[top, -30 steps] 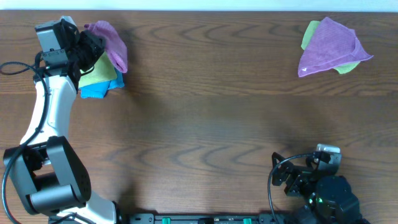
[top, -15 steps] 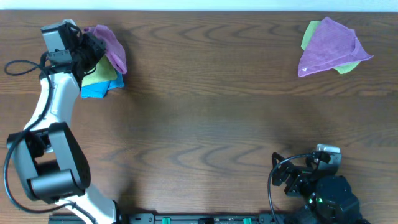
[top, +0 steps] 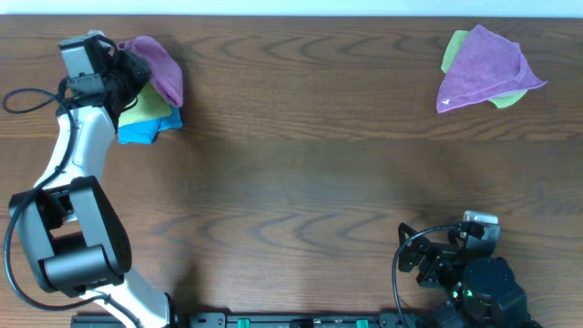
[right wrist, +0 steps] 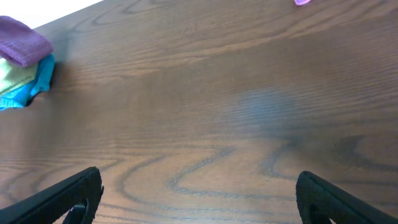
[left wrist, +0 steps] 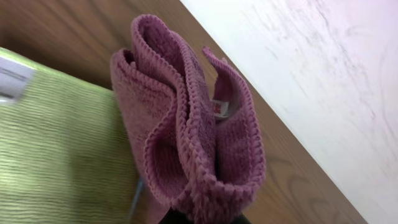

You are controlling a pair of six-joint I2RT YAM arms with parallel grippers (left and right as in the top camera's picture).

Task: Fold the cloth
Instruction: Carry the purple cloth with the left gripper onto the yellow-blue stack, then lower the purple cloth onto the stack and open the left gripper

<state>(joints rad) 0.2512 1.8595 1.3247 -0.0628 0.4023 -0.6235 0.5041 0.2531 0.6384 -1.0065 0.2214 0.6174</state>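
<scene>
My left gripper should keep pulling its held end of the purple cloth across the green cloth (top: 138, 110) and let go there, as the purple cloth's loose end (top: 169, 84) is trailing over the stack.
A folded purple cloth (top: 159, 62) hangs bunched from my left gripper (top: 127, 71), which is shut on it at the far left back of the table. It is held just above a stack of a green cloth (top: 146, 111) and a blue cloth (top: 144, 131). In the left wrist view the purple cloth (left wrist: 193, 124) fills the middle, with the green cloth (left wrist: 56, 149) to its left. My right gripper (right wrist: 199, 199) is open and empty over bare wood at the front right, with its arm base (top: 474, 282) below.
A second pile, a purple cloth (top: 485, 68) over a green one (top: 453, 50), lies at the back right. The table's back edge meets a white wall (left wrist: 323, 74) just behind the left stack.
My left gripper has shifted slightly toward the front with the purple cloth, which now sits a little lower over the stack. The right arm has not moved.
</scene>
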